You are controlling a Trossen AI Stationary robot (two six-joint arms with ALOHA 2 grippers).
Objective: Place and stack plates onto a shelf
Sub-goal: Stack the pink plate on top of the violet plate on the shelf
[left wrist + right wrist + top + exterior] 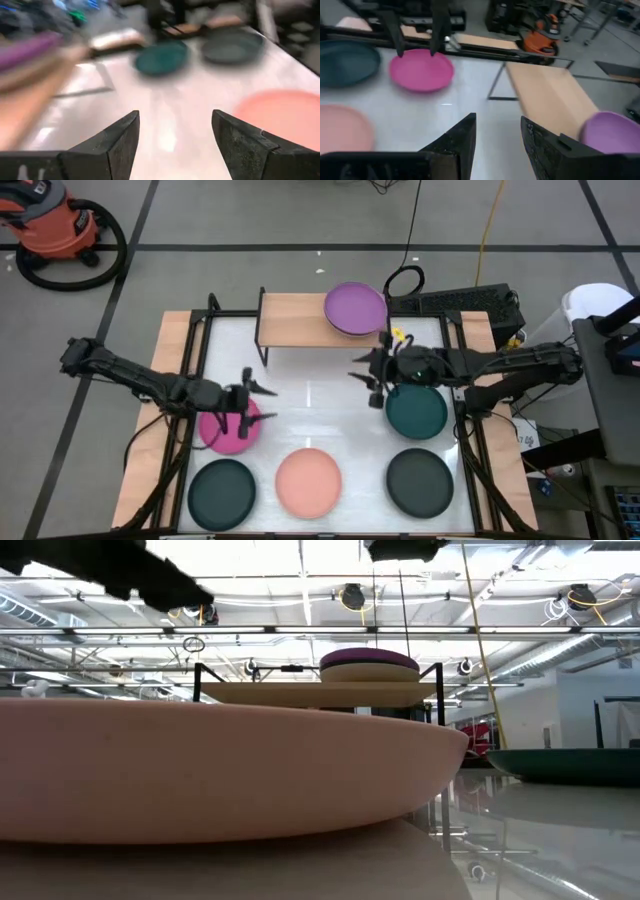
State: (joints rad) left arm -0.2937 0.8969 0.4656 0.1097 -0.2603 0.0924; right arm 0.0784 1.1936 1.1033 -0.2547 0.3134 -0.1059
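Observation:
The magenta plate [228,436] will nest level and cover the purple plate when the robot stacks it, because only a thin beige edge [357,334] shows under the purple plate.
The light-wood shelf [295,317] stands at the table's far edge. On its right end a purple plate [354,308] lies on a beige plate [370,673]. Resting flat on the table are a magenta plate [228,430], a teal plate [416,410], a salmon plate [308,482], a dark teal plate [222,493] and a charcoal plate [420,482]. My left gripper [264,404] hovers open over the magenta plate's right rim, nothing between its fingers [175,135]. My right gripper [358,370] is open, left of the teal plate and near the shelf's right end [550,95].
Wooden side boards [165,410] and black frame rails line the table's left and right sides. White tabletop [310,405] lies bare between the two grippers and in front of the shelf. The shelf's left half carries nothing. Cables and a vacuum cleaner [55,230] sit beyond the table.

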